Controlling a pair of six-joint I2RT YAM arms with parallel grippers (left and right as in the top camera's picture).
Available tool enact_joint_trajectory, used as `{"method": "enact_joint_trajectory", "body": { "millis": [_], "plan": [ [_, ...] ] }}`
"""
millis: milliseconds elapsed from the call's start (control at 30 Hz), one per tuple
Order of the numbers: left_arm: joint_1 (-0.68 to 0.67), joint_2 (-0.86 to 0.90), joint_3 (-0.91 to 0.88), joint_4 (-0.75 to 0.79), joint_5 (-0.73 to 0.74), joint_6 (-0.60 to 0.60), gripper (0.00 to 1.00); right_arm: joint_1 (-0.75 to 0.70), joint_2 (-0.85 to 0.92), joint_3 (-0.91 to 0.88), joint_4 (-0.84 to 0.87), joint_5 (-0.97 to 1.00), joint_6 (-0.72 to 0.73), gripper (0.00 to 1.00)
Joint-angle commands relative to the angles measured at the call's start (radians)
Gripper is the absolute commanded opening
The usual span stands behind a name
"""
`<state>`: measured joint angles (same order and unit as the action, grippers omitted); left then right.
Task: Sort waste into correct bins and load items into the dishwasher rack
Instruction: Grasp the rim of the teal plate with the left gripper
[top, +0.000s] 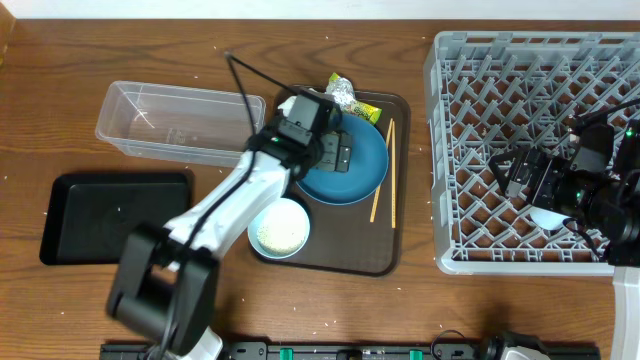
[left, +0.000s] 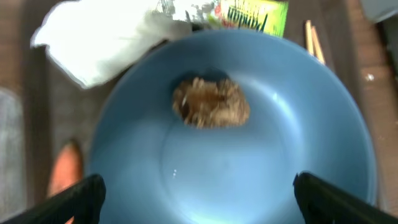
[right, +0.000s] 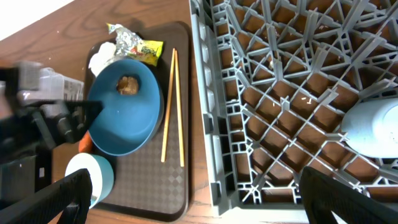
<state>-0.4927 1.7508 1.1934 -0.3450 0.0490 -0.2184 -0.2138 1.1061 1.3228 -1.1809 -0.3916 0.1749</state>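
The brown food lump (left: 211, 102) is on the dark blue plate. Next, my left gripper grips the plate's rim (left: 93, 149) and tips the plate over the black tray before putting it in the rack.
The dark blue plate (top: 358, 168) lies on the brown serving tray, holding a brown food lump (left: 211, 102). My left gripper (left: 199, 199) hovers open just above the plate, close to the lump, with nothing between its fingers. Beside the plate are crumpled white tissue (left: 106, 37), the green-and-silver wrapper (top: 342, 92), an orange carrot (left: 65, 171) and the wooden chopsticks (top: 383, 180). The pale bowl (top: 280, 228) holds rice. My right gripper (top: 505, 172) is open and empty over the grey dishwasher rack (top: 445, 150), where a pale upturned cup (right: 373, 127) rests.
The clear plastic tub (top: 180, 120) stands at the back left, with the black tray (top: 115, 215) in front of it. The brown serving tray (top: 390, 250) lies between these bins and the rack. Rice grains dot the wooden table.
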Motion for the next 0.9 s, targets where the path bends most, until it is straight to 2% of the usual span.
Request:
{"method": "enact_joint_trajectory", "body": {
  "millis": [0, 200, 433, 700, 867],
  "plan": [
    [-0.01, 0.084, 0.005, 0.069, -0.013, 0.05, 0.96, 0.011, 0.005, 0.005, -0.006, 0.003, 0.003, 0.99],
    [-0.01, 0.185, 0.005, 0.18, -0.013, 0.069, 0.89, 0.011, 0.005, 0.005, -0.017, 0.003, 0.003, 0.99],
    [-0.016, 0.184, 0.006, 0.173, -0.012, 0.068, 0.87, 0.011, 0.005, 0.005, -0.014, 0.003, 0.003, 0.99],
    [-0.031, 0.029, 0.006, 0.034, -0.025, 0.068, 0.87, 0.011, 0.005, 0.005, -0.017, 0.003, 0.003, 0.99],
    [-0.022, -0.061, 0.006, -0.117, -0.186, 0.044, 0.87, 0.011, 0.005, 0.005, -0.024, 0.003, 0.003, 0.99]
  ]
}}
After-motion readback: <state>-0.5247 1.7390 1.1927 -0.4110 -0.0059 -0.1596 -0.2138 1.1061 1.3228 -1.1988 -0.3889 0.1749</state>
